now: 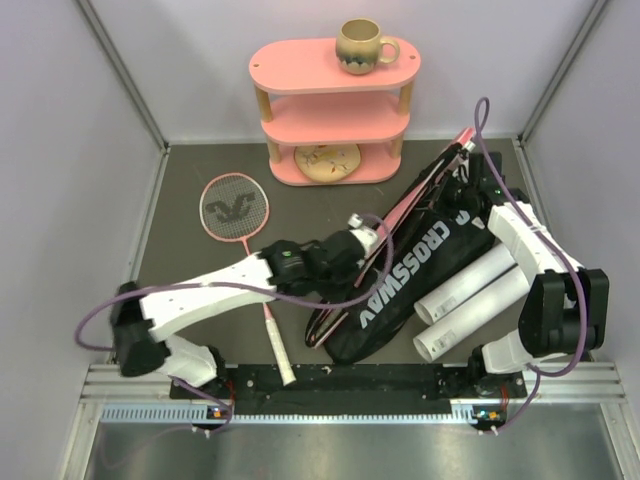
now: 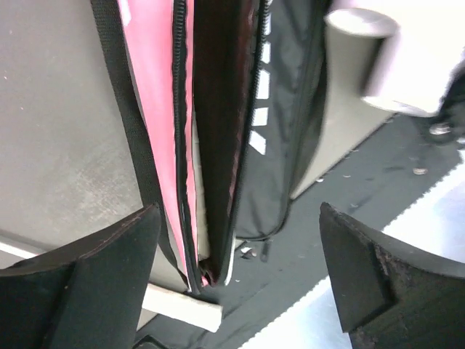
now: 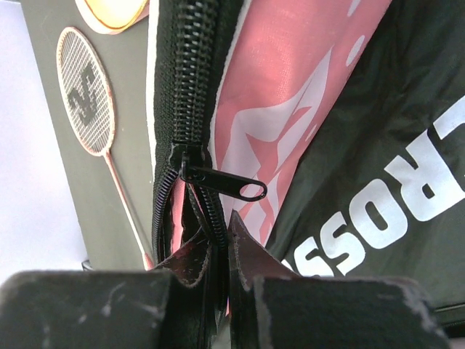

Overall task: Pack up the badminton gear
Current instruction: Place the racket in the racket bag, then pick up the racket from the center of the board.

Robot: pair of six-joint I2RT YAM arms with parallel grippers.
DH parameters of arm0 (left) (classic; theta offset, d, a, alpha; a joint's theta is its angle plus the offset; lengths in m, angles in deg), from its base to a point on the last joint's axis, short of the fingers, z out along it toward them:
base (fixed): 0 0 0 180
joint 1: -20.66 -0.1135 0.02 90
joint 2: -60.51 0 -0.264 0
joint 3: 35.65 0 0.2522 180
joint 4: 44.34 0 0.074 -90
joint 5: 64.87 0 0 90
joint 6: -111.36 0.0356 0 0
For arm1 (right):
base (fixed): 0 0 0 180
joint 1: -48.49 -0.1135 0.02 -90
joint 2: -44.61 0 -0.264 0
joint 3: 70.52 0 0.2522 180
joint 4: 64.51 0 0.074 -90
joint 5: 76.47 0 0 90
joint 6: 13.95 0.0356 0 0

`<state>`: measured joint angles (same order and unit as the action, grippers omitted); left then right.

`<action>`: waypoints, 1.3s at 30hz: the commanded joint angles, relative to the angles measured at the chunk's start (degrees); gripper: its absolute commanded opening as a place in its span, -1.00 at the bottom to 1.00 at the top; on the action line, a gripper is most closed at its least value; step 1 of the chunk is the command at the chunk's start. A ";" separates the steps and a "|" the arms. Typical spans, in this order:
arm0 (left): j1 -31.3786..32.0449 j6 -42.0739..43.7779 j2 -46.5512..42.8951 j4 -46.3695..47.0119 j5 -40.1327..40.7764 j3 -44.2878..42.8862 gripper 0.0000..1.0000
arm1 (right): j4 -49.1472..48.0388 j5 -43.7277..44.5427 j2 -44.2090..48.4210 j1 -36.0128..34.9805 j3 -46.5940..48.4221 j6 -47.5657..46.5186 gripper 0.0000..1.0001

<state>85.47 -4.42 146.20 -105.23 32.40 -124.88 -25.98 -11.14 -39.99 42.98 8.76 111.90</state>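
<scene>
My left gripper should now go to the racket's shaft (image 1: 246, 246) and close there, because the pink bag's zip slit (image 1: 411, 206) is open and the racket lies clear of it.
A black CROSSWAY bag (image 1: 425, 265) lies diagonally right of centre, with a pink racket bag (image 1: 400, 215) along its left side. My right gripper (image 1: 463, 192) is at the bags' far end. In the right wrist view it (image 3: 221, 240) is shut on the pink bag's (image 3: 280, 87) zipper edge, just below the black zipper pull (image 3: 221, 185). My left gripper (image 1: 368, 243) hovers over the bags' middle, open and empty. Its fingers (image 2: 94, 280) straddle the pink bag's open zip slit (image 2: 190, 167). A pink-framed racket (image 1: 235, 207) lies on the table to the left. Two white tubes (image 1: 470, 300) lie right of the black bag.
A pink three-tier oval shelf (image 1: 335, 110) stands at the back with a beige mug (image 1: 362, 45) on top and a plate (image 1: 327, 160) on the bottom tier. Grey walls close in on both sides. The racket's white handle (image 1: 280, 358) reaches towards the near rail.
</scene>
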 commanded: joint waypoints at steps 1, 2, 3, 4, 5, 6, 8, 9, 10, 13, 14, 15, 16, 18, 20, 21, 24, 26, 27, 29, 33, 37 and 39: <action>-4.95 -3.04 -15.88 7.48 -9.16 6.09 0.94 | 1.41 -0.21 -0.31 -0.46 4.27 -2.54 -1.00; -9.05 -4.09 -20.17 8.97 -10.16 8.55 0.97 | 1.85 -0.12 -0.22 -0.37 4.97 -2.81 -1.00; -11.36 -4.45 -21.78 9.42 -11.04 12.40 0.97 | 2.38 0.05 -0.04 -0.37 5.15 -3.33 -1.00; -13.82 -4.98 -22.84 8.39 -10.79 13.84 0.96 | 2.47 0.23 0.05 -0.37 5.32 -3.60 -1.00; -18.80 -6.63 -23.98 6.98 -7.82 14.98 0.96 | 2.73 0.32 0.31 -0.46 5.50 -3.77 -1.00; -21.55 -7.43 -24.16 5.14 -5.79 16.91 0.97 | 2.82 0.41 0.48 -0.37 5.50 -4.12 -1.00; -30.48 -10.93 -23.56 1.36 -3.41 18.50 0.97 | 3.44 0.58 0.75 -0.46 5.85 -4.83 -1.00; -33.50 -11.91 -22.94 0.47 -3.23 19.90 0.97 | 3.70 0.50 0.84 -0.37 6.03 -5.44 -1.00; -36.40 -12.62 -22.07 -0.06 -3.22 20.26 0.97 | 3.96 0.58 0.84 -0.46 6.03 -5.62 -1.00; -44.50 -14.91 -16.98 -0.68 -0.77 19.66 0.97 | 3.88 0.06 0.75 -0.46 6.46 -5.89 -1.00; -47.12 -16.13 -14.18 -0.59 -0.24 19.13 0.97 | 3.88 -0.20 0.75 -0.46 6.73 -5.89 -1.00; -48.11 -17.01 -12.93 0.11 0.81 18.60 0.97 | 3.79 -0.47 0.58 -0.46 6.90 -5.89 -1.00; -48.73 -17.63 -11.96 1.16 1.43 18.86 0.94 | 3.79 -0.82 0.49 -0.37 6.99 -5.89 -1.00; -49.79 -21.05 -9.15 2.13 1.79 18.42 0.73 | 3.70 -1.17 0.49 -0.37 7.26 -5.97 -1.00; -49.61 -23.25 -6.08 2.05 2.04 17.63 0.58 | 3.79 -1.35 0.66 -0.37 7.08 -5.97 -1.00; -49.61 -24.22 -4.93 1.35 2.05 17.46 0.56 | 3.70 -1.52 0.75 -0.37 6.99 -6.06 -1.00; -47.86 -27.47 -1.41 -0.23 3.45 17.01 0.58 | 3.18 -1.97 0.84 -0.37 6.29 -5.97 -1.00; -46.19 -29.50 0.52 -0.85 4.24 17.28 0.61 | 2.65 -2.05 0.92 -0.46 5.68 -5.80 -1.00; -45.75 -30.02 1.31 -1.20 4.51 17.10 0.61 | 2.56 -2.23 0.84 -0.46 5.50 -5.62 -1.00; -45.22 -31.25 3.94 -2.17 4.51 16.66 0.58 | 1.95 -2.76 0.84 -0.46 5.24 -5.45 -1.00; -43.81 -31.09 8.34 -2.26 3.99 15.35 0.38 | 1.51 -2.84 0.66 -0.46 5.32 -5.18 -1.00; -43.37 -31.08 11.42 -1.29 4.51 15.52 0.11 | 1.50 -2.58 0.66 -0.55 5.50 -4.92 -1.00; -43.28 -31.35 11.78 -1.38 5.21 15.69 0.02 | 1.42 -2.58 0.66 -0.72 5.50 -4.92 -1.00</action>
<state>42.00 -34.12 157.00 -106.43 35.09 -107.70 -21.50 -11.38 -40.40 42.95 12.04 106.66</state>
